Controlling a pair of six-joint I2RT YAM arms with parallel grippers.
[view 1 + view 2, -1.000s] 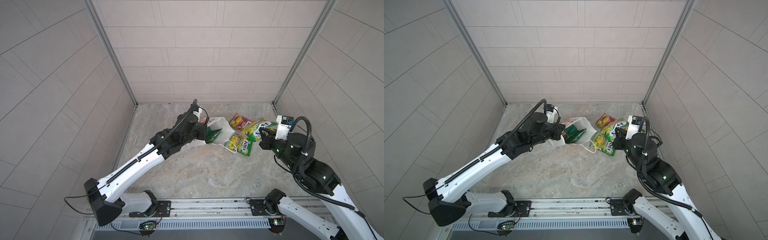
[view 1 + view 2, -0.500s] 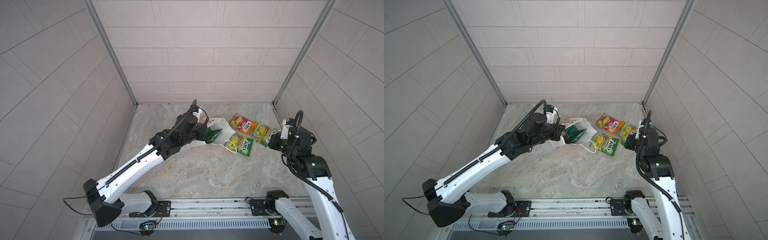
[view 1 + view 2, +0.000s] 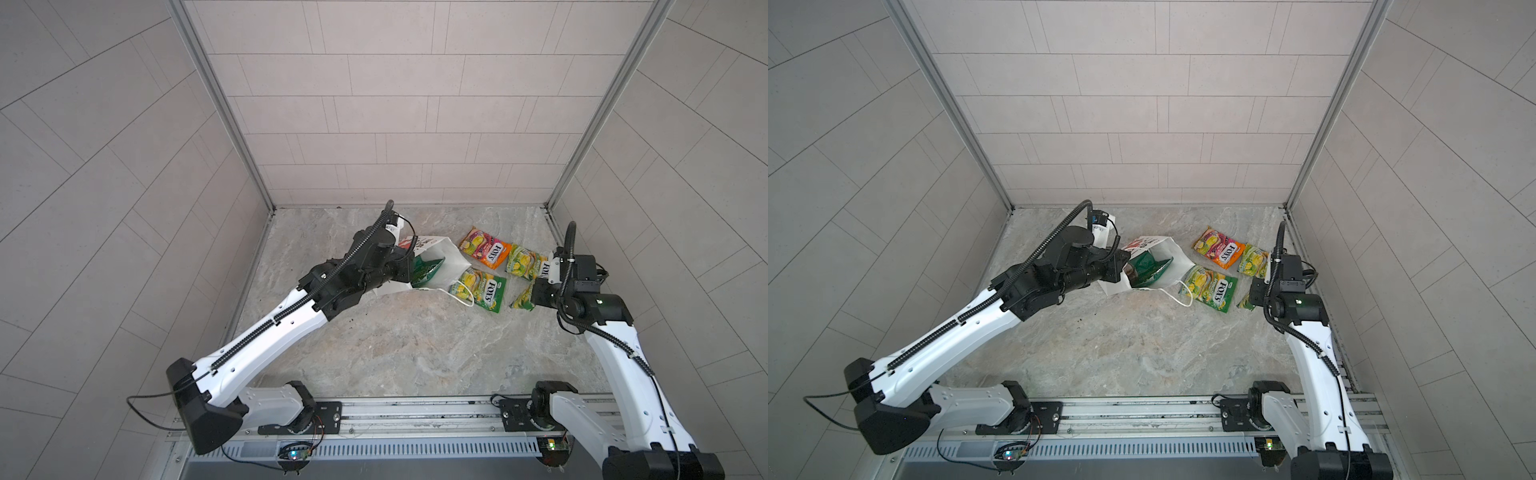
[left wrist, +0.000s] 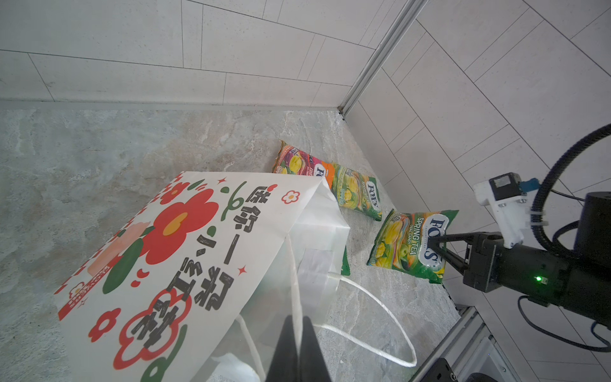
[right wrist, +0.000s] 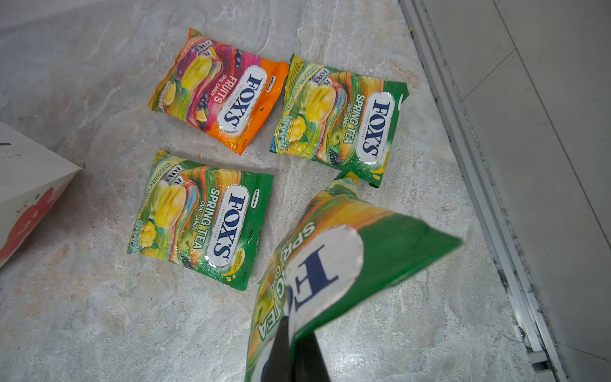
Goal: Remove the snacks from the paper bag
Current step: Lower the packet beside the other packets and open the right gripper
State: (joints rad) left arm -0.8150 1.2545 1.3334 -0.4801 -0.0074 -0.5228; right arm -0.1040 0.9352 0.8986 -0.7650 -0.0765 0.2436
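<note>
The held yellow-green packet hangs over clear floor next to the other packets, so my right gripper should keep lowering it until it rests there, then let go.
The white paper bag with red flowers leans open-mouthed on the floor. My left gripper is shut on one of its white cord handles. A dark green crisp bag shows inside. On the floor beside it lie an orange-pink FOX'S packet and two yellow-green packets. My right gripper is shut on a third yellow-green packet, which hangs tilted just over the floor near the right wall.
The bag's white cord handle loops onto the marble floor toward the nearest packet. The right wall's metal rail runs close beside the held packet. The arm bases stand on a rail at the front.
My right arm has swung right and down, carrying the yellow-green packet away from the bag to a spot near the right wall. The left arm has stayed put on the bag.
</note>
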